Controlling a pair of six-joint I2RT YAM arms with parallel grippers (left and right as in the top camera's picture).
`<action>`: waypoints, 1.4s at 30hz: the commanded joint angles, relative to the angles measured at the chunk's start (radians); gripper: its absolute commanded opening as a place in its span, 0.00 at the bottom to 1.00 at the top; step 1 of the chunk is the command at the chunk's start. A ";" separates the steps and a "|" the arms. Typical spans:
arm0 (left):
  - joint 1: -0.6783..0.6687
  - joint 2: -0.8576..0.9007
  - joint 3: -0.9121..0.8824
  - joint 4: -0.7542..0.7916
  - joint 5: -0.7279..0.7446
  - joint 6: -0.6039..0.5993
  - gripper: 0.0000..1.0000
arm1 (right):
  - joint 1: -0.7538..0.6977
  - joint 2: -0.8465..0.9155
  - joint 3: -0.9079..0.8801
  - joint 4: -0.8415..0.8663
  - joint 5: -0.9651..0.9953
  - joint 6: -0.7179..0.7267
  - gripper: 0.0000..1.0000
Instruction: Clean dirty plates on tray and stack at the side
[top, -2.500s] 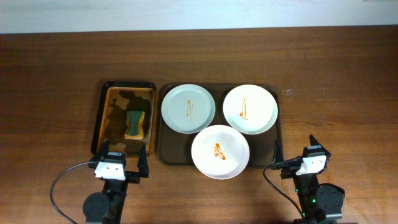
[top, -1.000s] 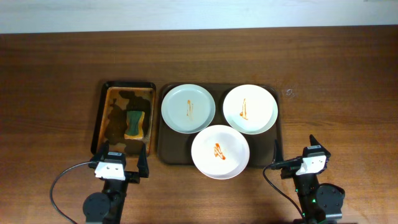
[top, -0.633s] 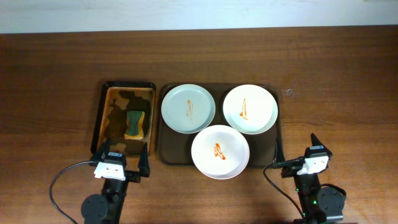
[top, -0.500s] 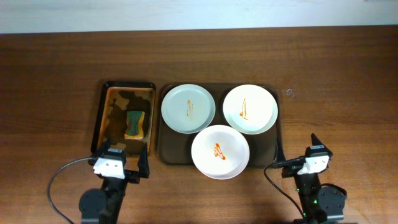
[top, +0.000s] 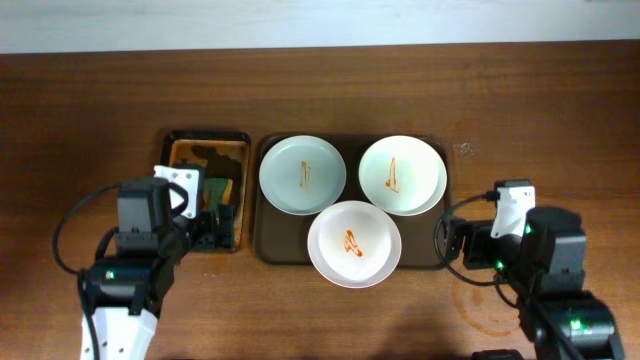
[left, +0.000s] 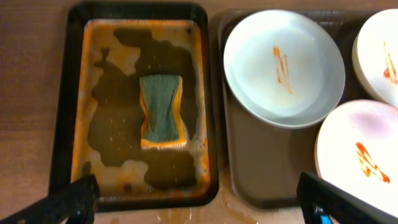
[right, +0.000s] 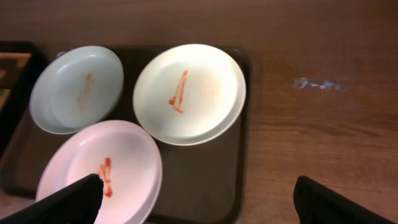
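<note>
The green and yellow sponge (left: 162, 112) is already bent inward at its waist, so it will squeeze narrow and spread out at its loose end when I pick it up.
Three plates lie on the dark brown tray (top: 268, 246), each with an orange-red streak: a grey-green one (top: 303, 174) at the back left, a white one (top: 402, 175) at the back right, and a white one (top: 354, 243) in front. My left gripper (top: 212, 228) is open and empty over the near end of the amber sponge tray (top: 180, 170). My right gripper (top: 458, 243) is open and empty at the brown tray's right edge. The left wrist view shows the grey-green plate (left: 283, 68). The right wrist view shows all three plates (right: 189, 93).
A green and yellow sponge (left: 161, 111) lies in shallow liquid in the black-rimmed amber tray (left: 74, 93), left of the brown tray (left: 261, 168). Bare wooden table (right: 323, 124) lies to the right of the brown tray, with a small white smear (right: 317, 83).
Both arms have lifted from their rest at the table's front edge and moved towards the trays. The left is now over the sponge tray, the right by the brown tray's right edge. Plates unmoved.
</note>
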 joint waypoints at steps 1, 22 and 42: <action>0.000 0.024 0.040 -0.025 0.009 -0.003 1.00 | 0.006 0.076 0.038 -0.010 -0.050 0.011 0.98; 0.003 0.662 0.066 0.389 -0.185 -0.006 0.61 | 0.040 0.572 0.037 -0.003 -0.296 0.056 0.68; 0.002 0.698 0.160 0.305 -0.177 -0.006 0.00 | 0.085 0.578 0.037 0.015 -0.228 0.057 0.61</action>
